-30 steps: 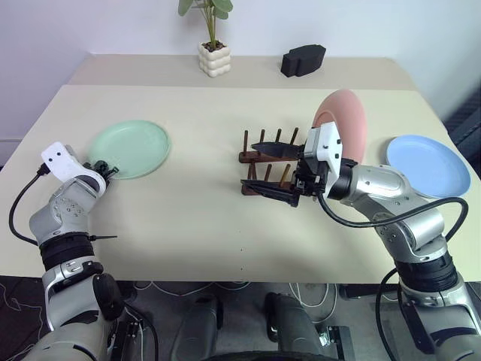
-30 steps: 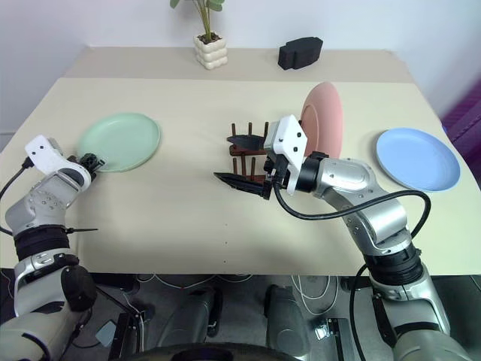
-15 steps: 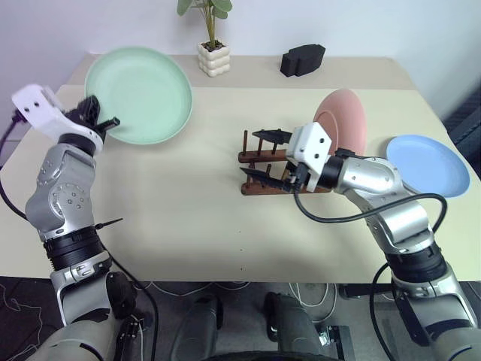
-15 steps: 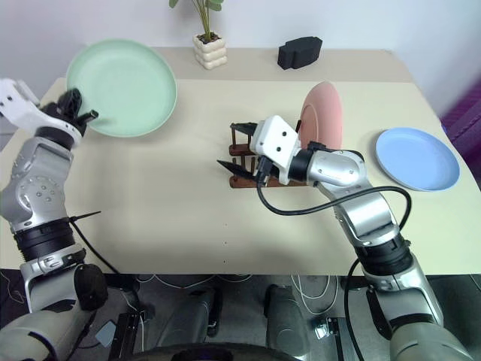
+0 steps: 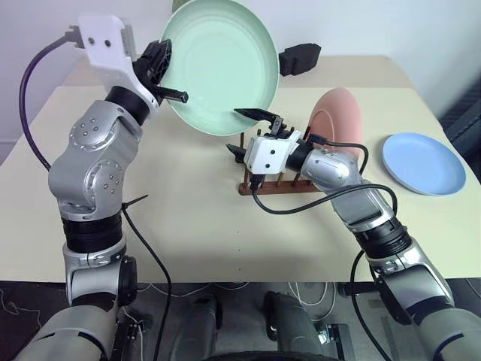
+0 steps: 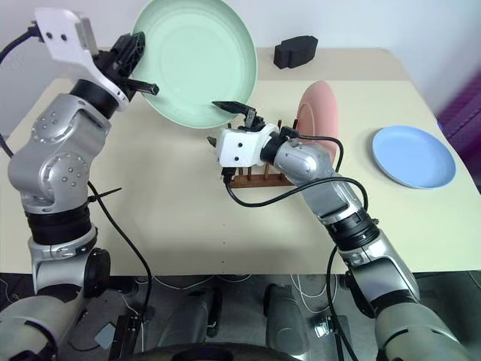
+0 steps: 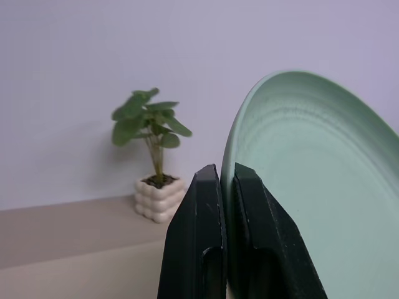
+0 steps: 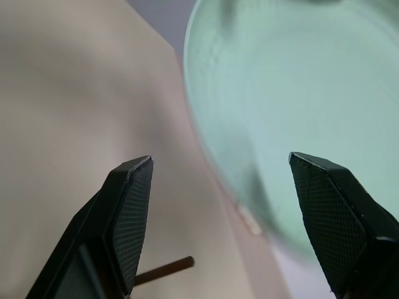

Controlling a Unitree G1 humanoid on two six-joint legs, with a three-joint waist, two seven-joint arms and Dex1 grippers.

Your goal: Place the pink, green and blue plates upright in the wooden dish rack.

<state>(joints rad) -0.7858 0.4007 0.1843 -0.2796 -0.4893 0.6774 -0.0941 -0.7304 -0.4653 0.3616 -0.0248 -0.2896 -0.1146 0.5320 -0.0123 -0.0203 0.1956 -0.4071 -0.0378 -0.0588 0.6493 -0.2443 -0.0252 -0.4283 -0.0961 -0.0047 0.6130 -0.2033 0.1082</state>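
My left gripper is holding the green plate's rim away (image 5: 167, 80) from the rack, so my right gripper should grip the green plate's lower rim (image 5: 236, 131) and stand the plate there.
The green plate (image 5: 222, 64) is up in the air, tilted on edge, with my left gripper (image 5: 171, 84) shut on its left rim; the left wrist view shows both fingers (image 7: 199, 212) clamping the rim of the green plate (image 7: 312, 187). My right gripper (image 5: 234, 130) is open just under the plate's lower edge, in front of the wooden dish rack (image 5: 279, 187); in the right wrist view the green plate (image 8: 280, 93) lies beyond the spread fingers. The pink plate (image 5: 342, 120) stands upright in the rack. The blue plate (image 5: 425, 163) lies flat on the table at the right.
A black object (image 5: 301, 59) sits at the back of the table (image 5: 188, 226). A small potted plant (image 7: 153, 134) stands at the back left, behind the raised plate. My right arm lies across the rack's front.
My left gripper lifted the green plate off the table and carried it up and right toward the rack. My right gripper rolled and edged left, staying open.
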